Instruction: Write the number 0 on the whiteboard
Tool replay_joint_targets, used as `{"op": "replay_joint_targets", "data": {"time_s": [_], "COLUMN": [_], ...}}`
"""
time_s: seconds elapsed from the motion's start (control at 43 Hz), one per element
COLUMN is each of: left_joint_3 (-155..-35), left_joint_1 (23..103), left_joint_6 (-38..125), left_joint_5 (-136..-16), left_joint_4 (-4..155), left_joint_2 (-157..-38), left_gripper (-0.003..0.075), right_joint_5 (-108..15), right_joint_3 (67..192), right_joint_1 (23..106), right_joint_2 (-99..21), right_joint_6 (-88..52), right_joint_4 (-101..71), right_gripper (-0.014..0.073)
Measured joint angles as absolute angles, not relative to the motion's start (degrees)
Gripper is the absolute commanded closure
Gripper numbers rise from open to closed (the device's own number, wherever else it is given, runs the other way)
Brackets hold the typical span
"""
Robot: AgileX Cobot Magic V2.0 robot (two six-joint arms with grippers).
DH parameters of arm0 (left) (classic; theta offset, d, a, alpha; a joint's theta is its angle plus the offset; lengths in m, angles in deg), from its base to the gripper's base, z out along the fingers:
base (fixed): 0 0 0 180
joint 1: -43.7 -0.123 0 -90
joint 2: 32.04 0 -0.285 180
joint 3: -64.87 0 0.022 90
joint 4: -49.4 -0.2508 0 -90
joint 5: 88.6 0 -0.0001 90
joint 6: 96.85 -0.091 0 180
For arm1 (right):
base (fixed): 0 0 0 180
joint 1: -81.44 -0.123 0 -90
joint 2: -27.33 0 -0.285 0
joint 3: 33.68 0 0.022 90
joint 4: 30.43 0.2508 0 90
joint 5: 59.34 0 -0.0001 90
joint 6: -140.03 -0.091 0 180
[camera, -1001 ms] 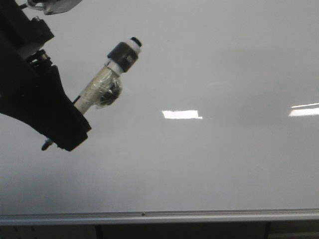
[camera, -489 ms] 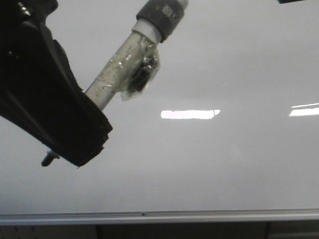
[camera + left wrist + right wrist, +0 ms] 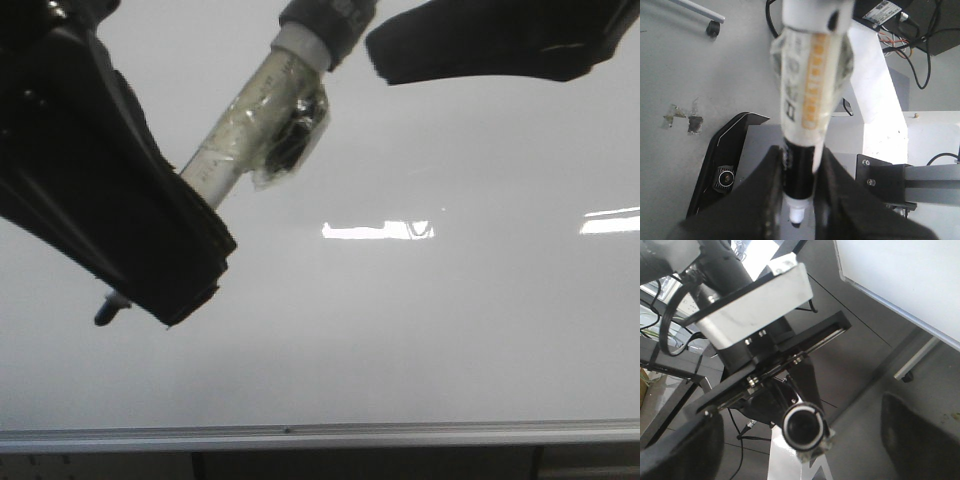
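The marker's tip (image 3: 111, 309) is crowded by my left gripper's fingers, so my right gripper should close on the marker's dark end (image 3: 331, 22) and my left gripper should open before I write.
The whiteboard (image 3: 420, 330) fills the front view, glossy pale grey. No number 0 shows on it. My left gripper (image 3: 190, 290) is at the left, shut on a marker (image 3: 250, 120) wrapped in clear tape. The marker's tip (image 3: 105, 312) sticks out below the fingers, well away from the board, and its dark capped end points up and to the right. The left wrist view shows the fingers (image 3: 765, 200) clamped on the marker's black barrel (image 3: 800, 170). My right gripper (image 3: 802, 445) is open, its fingers wide on either side of the marker's capped end (image 3: 802, 426). One right finger (image 3: 480, 45) shows at the top.
A silver edge strip (image 3: 320, 435) runs along the board's bottom. Bright light reflections (image 3: 375, 230) lie mid-board and at the right edge (image 3: 610, 222). The wrist views show dark robot frame parts (image 3: 755, 320), cables and grey floor.
My left gripper with the marker has come nearer to the camera and shifted slightly right. My right gripper's finger has entered from the top right, near the marker's capped end.
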State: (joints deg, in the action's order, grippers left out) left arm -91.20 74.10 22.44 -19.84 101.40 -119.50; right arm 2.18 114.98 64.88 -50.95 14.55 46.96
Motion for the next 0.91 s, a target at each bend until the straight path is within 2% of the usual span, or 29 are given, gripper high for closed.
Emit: {"op": "replay_joint_targets", "data": {"time_s": [0.163, 0.256, 0.396, 0.582, 0.722, 0.791, 0.838, 0.908], "left_joint_3": [-91.2, -91.2, -91.2, -91.2, -91.2, -91.2, -91.2, -91.2], "left_joint_1": [74.1, 74.1, 74.1, 74.1, 74.2, 74.4, 74.4, 74.4], "left_joint_6": [22.3, 22.3, 22.3, 22.2, 22.1, 22.1, 22.1, 21.9], "left_joint_5": [-19.7, -19.7, -19.7, -19.7, -18.6, -18.3, -18.1, -17.9], "left_joint_4": [101.6, 101.6, 101.6, 101.6, 101.7, 101.7, 101.7, 101.7], "left_joint_2": [-119.5, -119.5, -119.5, -119.5, -119.5, -119.5, -119.5, -119.5], "left_gripper": [0.0731, 0.0731, 0.0732, 0.0731, 0.0731, 0.0731, 0.0722, 0.0674], "right_joint_5": [-0.4, -0.4, -0.3, 1.5, 3.2, 3.6, 3.8, 4.0], "right_joint_3": [116.9, 117.2, 117.5, 117.5, 117.5, 117.5, 117.5, 117.6], "right_joint_1": [60.1, 59.2, 59.1, 59.0, 59.0, 59.0, 59.0, 59.0], "right_joint_2": [-54.7, -55.9, -56.2, -56.2, -56.4, -56.4, -56.4, -56.4], "right_joint_6": [15.3, 15.4, 15.7, 15.7, 15.8, 15.8, 15.8, 15.8], "right_joint_4": [47.3, 47.5, 47.5, 47.1, 45.6, 45.4, 45.2, 44.9], "right_gripper": [-0.0057, -0.0006, 0.0178, 0.0474, 0.0511, 0.058, 0.0654, 0.0653]}}
